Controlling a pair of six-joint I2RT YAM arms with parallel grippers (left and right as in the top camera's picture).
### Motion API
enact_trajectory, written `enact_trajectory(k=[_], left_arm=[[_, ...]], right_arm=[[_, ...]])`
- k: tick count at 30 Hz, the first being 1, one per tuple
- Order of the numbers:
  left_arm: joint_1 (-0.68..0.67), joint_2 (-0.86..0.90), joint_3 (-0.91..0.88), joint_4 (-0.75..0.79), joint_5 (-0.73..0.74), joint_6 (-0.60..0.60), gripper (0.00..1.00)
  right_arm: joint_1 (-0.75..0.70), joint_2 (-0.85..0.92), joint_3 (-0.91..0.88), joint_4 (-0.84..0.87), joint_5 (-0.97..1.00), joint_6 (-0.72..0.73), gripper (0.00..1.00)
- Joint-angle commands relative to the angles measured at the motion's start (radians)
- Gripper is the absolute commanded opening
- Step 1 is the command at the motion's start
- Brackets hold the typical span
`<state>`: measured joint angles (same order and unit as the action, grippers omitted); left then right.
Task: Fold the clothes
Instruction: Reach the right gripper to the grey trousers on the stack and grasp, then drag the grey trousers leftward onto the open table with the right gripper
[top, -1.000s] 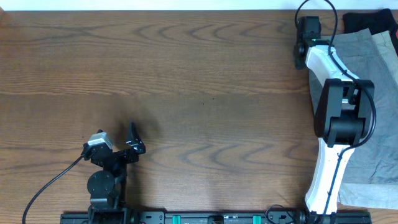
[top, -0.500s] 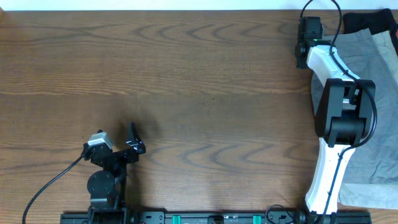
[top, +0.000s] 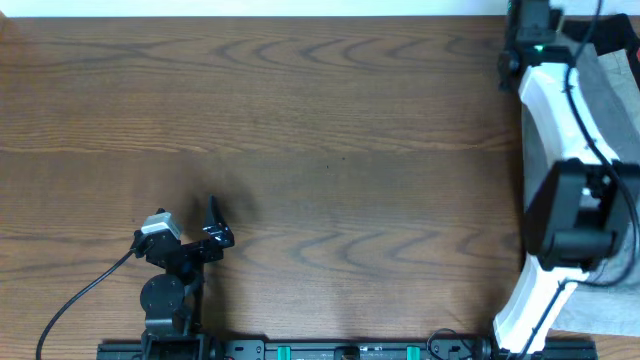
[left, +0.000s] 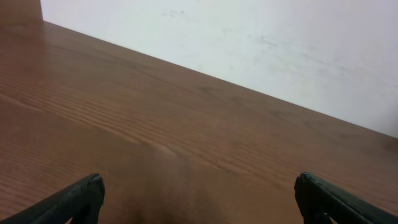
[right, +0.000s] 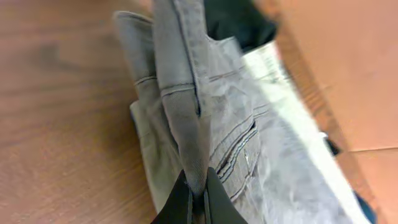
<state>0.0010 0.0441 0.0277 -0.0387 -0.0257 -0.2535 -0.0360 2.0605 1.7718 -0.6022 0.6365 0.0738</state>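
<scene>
My right gripper holds a fold of the grey shorts, and the wood beside the pile is clear. I should keep pulling until the shorts are spread out there.
The grey shorts lie in a pile at the table's far right, with a seam and pocket opening showing. My right gripper is shut on a raised fold of their grey cloth, which stands up in a ridge between the fingers. A paler beige-white garment lies beside them. From overhead, the right arm reaches to the far right corner over the grey shorts. My left gripper rests low at the front left, open and holding nothing; its fingertips frame bare wood.
A black cloth lies at the far end of the pile. The wooden table stretches to the left of the clothes. A white wall rises behind the table's far edge. The right edge of the table runs close beside the pile.
My right gripper has shut on the fold of the grey shorts, and the right arm has swung further back and to the right. The left arm has not moved.
</scene>
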Motion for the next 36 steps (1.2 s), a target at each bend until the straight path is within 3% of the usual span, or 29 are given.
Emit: enact_trajectory(k=[1, 8, 20, 28, 29, 30, 31, 32, 36], left_arm=[[0.005, -0.002, -0.024, -0.032, -0.009, 0.016, 0.98], [0.005, -0.002, -0.024, -0.032, -0.009, 0.016, 0.98], [0.005, -0.002, -0.024, -0.032, -0.009, 0.016, 0.98], [0.005, -0.002, -0.024, -0.032, -0.009, 0.016, 0.98], [0.005, -0.002, -0.024, -0.032, -0.009, 0.016, 0.98], [0.005, -0.002, -0.024, -0.032, -0.009, 0.016, 0.98], [0.005, -0.002, -0.024, -0.032, -0.009, 0.016, 0.98], [0.005, -0.002, -0.024, -0.032, -0.009, 0.016, 0.98], [0.005, -0.002, -0.024, -0.032, -0.009, 0.016, 0.98]], right_arm=[[0.022, -0.085, 0.015, -0.005, 0.014, 0.034, 0.01], [0.107, -0.186, 0.015, -0.034, -0.147, 0.034, 0.01], [0.398, -0.161, 0.014, 0.034, -0.833, 0.035, 0.01], [0.678, -0.075, 0.014, 0.158, -0.858, 0.19, 0.01], [0.696, -0.07, 0.014, 0.167, -0.857, 0.197, 0.03], [0.72, -0.067, 0.014, 0.177, -0.855, 0.203, 0.13], [0.735, -0.067, 0.014, 0.179, -0.849, 0.203, 0.24], [0.748, -0.067, 0.014, 0.179, -0.842, 0.203, 0.42], [0.767, -0.087, 0.014, 0.14, -0.843, 0.229, 0.52]])
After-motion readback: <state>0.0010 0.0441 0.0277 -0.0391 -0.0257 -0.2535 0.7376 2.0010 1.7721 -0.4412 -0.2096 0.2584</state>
